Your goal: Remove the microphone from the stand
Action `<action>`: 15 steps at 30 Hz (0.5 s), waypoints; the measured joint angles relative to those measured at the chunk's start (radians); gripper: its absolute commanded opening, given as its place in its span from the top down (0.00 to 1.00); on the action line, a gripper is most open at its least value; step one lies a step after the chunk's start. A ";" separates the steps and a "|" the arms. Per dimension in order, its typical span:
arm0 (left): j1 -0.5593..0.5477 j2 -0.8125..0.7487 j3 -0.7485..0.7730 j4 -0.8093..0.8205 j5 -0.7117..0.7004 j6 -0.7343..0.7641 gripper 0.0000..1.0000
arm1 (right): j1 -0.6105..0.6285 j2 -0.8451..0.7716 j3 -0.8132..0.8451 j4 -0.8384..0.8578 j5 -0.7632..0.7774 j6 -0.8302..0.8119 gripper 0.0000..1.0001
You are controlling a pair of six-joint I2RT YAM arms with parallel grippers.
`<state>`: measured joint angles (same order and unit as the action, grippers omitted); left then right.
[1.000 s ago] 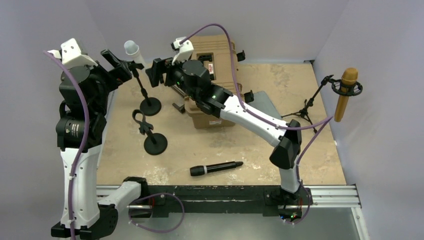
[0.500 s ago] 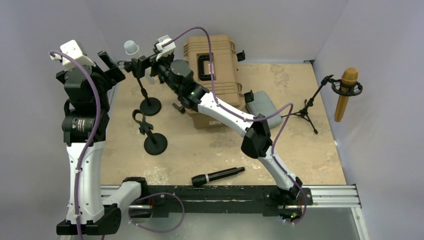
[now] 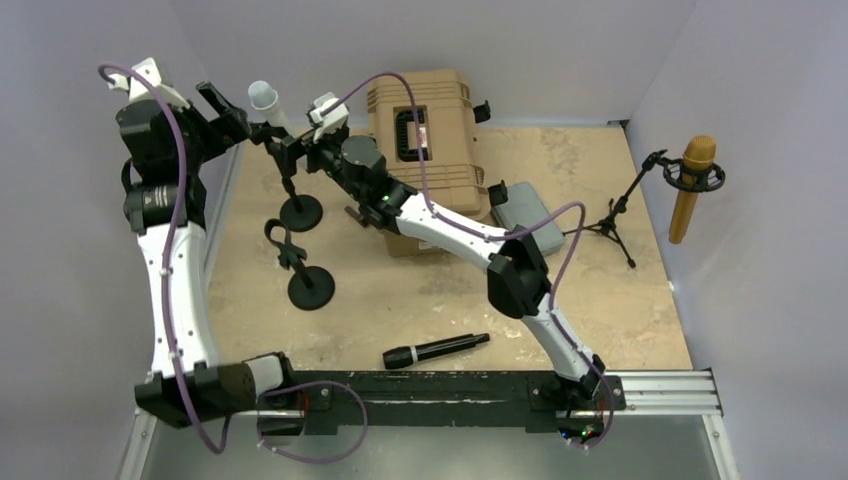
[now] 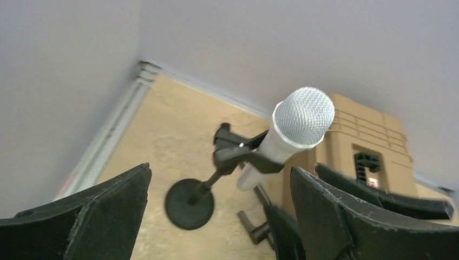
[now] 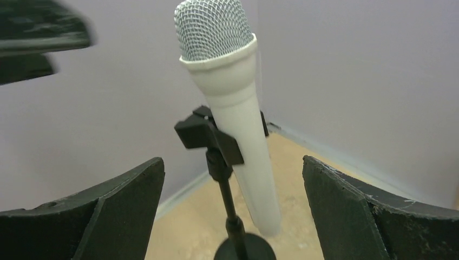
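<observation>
The stand is deep in the back corner point(image 3: 301, 213). My left gripper should grab the microphone's mesh head point(image 3: 263, 95) and pull the stand closer before it unclips the microphone.
A white microphone point(image 3: 265, 100) with a silver mesh head sits tilted in the black clip of a round-based stand point(image 3: 300, 212) at the back left. My left gripper point(image 3: 228, 115) hovers just left of it, open and holding nothing. In the left wrist view the microphone point(image 4: 295, 132) and stand base point(image 4: 189, 203) show beyond the spread fingers point(image 4: 108, 211). My right gripper point(image 3: 285, 150) is open just right of the stand. The right wrist view frames the microphone point(image 5: 238, 114) and clip point(image 5: 208, 135) between its fingers point(image 5: 352, 211), not touching them.
An empty clip stand point(image 3: 311, 287) is in front of the first one. A black microphone point(image 3: 435, 350) lies near the front edge. A tan hard case point(image 3: 425, 130) and grey pouch point(image 3: 525, 210) sit behind the right arm. A gold microphone point(image 3: 690, 185) hangs on a tripod at the right wall.
The right arm has stretched leftward, bringing its gripper up to the white microphone's stand. The left arm has straightened and shifted back and left. Both grippers stayed open.
</observation>
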<state>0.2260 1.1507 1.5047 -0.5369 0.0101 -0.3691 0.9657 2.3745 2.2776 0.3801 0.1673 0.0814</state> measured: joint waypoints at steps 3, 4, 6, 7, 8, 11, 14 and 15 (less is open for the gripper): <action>0.043 0.118 0.031 0.063 0.166 -0.042 0.05 | -0.003 -0.126 -0.159 -0.020 -0.002 0.012 0.05; 0.048 0.154 0.031 0.086 0.214 -0.053 0.05 | -0.005 -0.168 -0.202 -0.021 -0.003 0.016 0.06; 0.049 0.198 0.031 0.110 0.277 -0.063 0.05 | -0.008 -0.248 -0.271 -0.023 -0.007 0.025 0.07; 0.048 0.217 0.031 0.128 0.310 -0.066 0.05 | -0.011 -0.287 -0.299 -0.023 -0.011 0.031 0.08; 0.048 0.229 0.031 0.140 0.329 -0.067 0.05 | -0.011 -0.325 -0.323 -0.023 -0.017 0.036 0.08; 0.048 0.256 0.039 0.172 0.378 -0.062 0.06 | -0.015 -0.424 -0.389 -0.021 -0.040 0.051 0.09; 0.048 0.273 0.063 0.200 0.420 -0.051 0.07 | -0.017 -0.502 -0.456 -0.020 -0.060 0.059 0.09; 0.048 0.275 0.070 0.209 0.436 -0.044 0.07 | -0.017 -0.526 -0.480 -0.021 -0.063 0.060 0.09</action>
<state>0.2745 1.4254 1.5745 -0.3283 0.4465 -0.4129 0.9485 1.8481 1.7981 0.3595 0.1043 0.1417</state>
